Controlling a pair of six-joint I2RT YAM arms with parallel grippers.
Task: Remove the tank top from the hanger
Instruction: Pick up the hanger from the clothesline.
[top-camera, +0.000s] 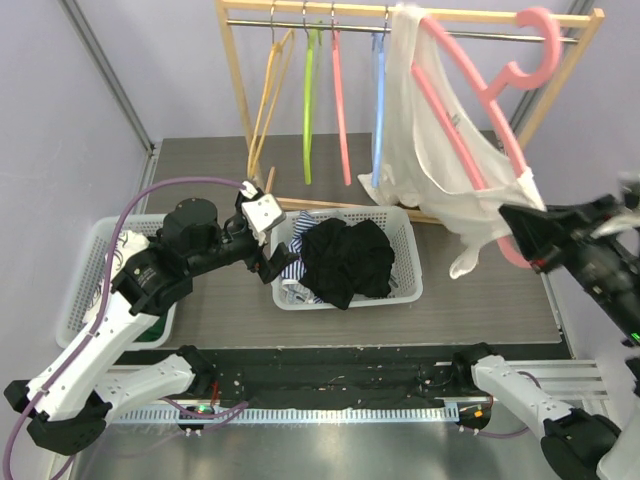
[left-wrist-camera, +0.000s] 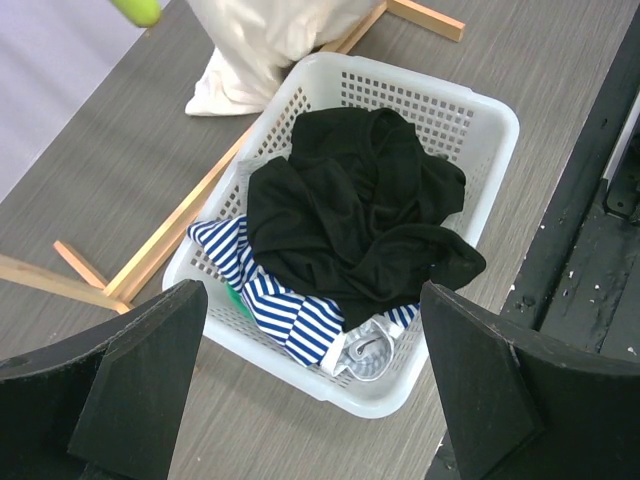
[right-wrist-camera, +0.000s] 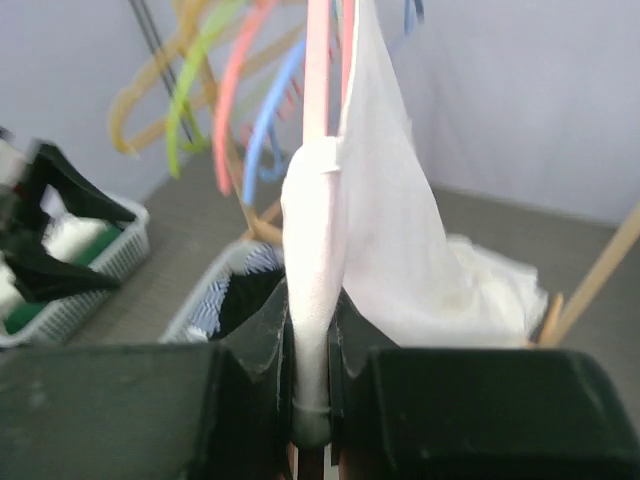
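The pink hanger's far end (top-camera: 428, 22) is pointing up next to the rack, away from my left gripper, so my right gripper should swing that end over to my left gripper.
The white tank top (top-camera: 440, 150) hangs on a big pink hanger (top-camera: 470, 75) that tilts down to the right by the rack's right end. My right gripper (top-camera: 522, 240) is shut at the hanger's low end. In the right wrist view its jaws pinch the white strap (right-wrist-camera: 312, 230) wrapped over the pink hanger arm (right-wrist-camera: 318, 70), and the tank top body (right-wrist-camera: 385, 200) drapes to the right. My left gripper (top-camera: 272, 262) is open and empty over the near left corner of the middle basket (top-camera: 405, 225). In its wrist view the gripper (left-wrist-camera: 315, 330) shows wide-apart fingers (left-wrist-camera: 150, 350).
A wooden rack (top-camera: 235, 70) holds bare yellow (top-camera: 268, 90), green (top-camera: 310, 100), pink (top-camera: 340, 110) and blue (top-camera: 379, 110) hangers. The white basket (left-wrist-camera: 480, 100) holds a black garment (left-wrist-camera: 360, 210) and a blue-striped one (left-wrist-camera: 290, 310). A second basket (top-camera: 85, 270) stands at far left.
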